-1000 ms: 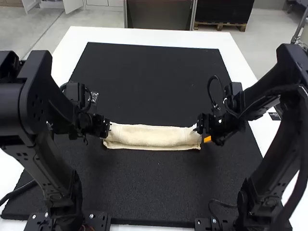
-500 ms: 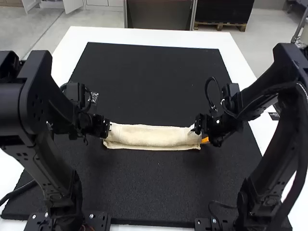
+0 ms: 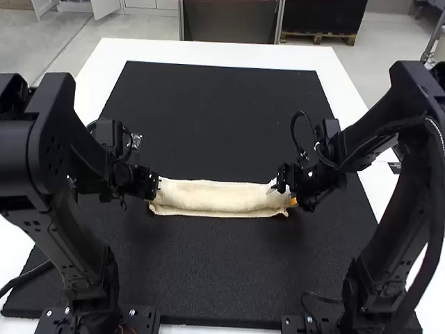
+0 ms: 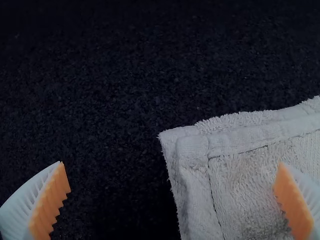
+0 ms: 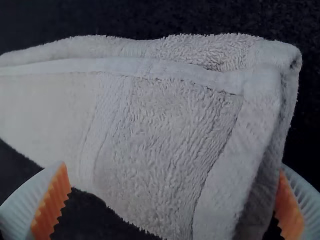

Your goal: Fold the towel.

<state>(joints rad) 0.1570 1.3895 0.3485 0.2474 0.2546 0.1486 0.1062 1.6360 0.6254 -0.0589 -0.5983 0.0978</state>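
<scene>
The towel's layers will fold over together when I bring the towel's end (image 3: 279, 202) across to the other end, because hemmed edges lie stacked (image 4: 186, 145) at the end I carry.
In the high view my left gripper (image 3: 150, 185) is at the left end of the cream towel (image 3: 212, 197), and my right gripper (image 3: 284, 182) is at its right end. The towel lies folded in a long strip. In the left wrist view my left gripper (image 4: 170, 164) is open, one finger over the towel (image 4: 250, 175) near a hemmed corner, the other over bare mat. My right gripper (image 5: 172, 168) stands open in the right wrist view, its fingers on either side of the layered towel end (image 5: 165, 125); one finger is partly hidden behind the edge.
A black mat (image 3: 222, 118) lies under the towel on the white table (image 3: 195, 50), reaching well beyond the towel on its far and near sides. Both arms' lower links stand along the mat's sides.
The right gripper has moved left, farther over the towel's right end, and that end has shifted slightly. The left arm has kept still.
</scene>
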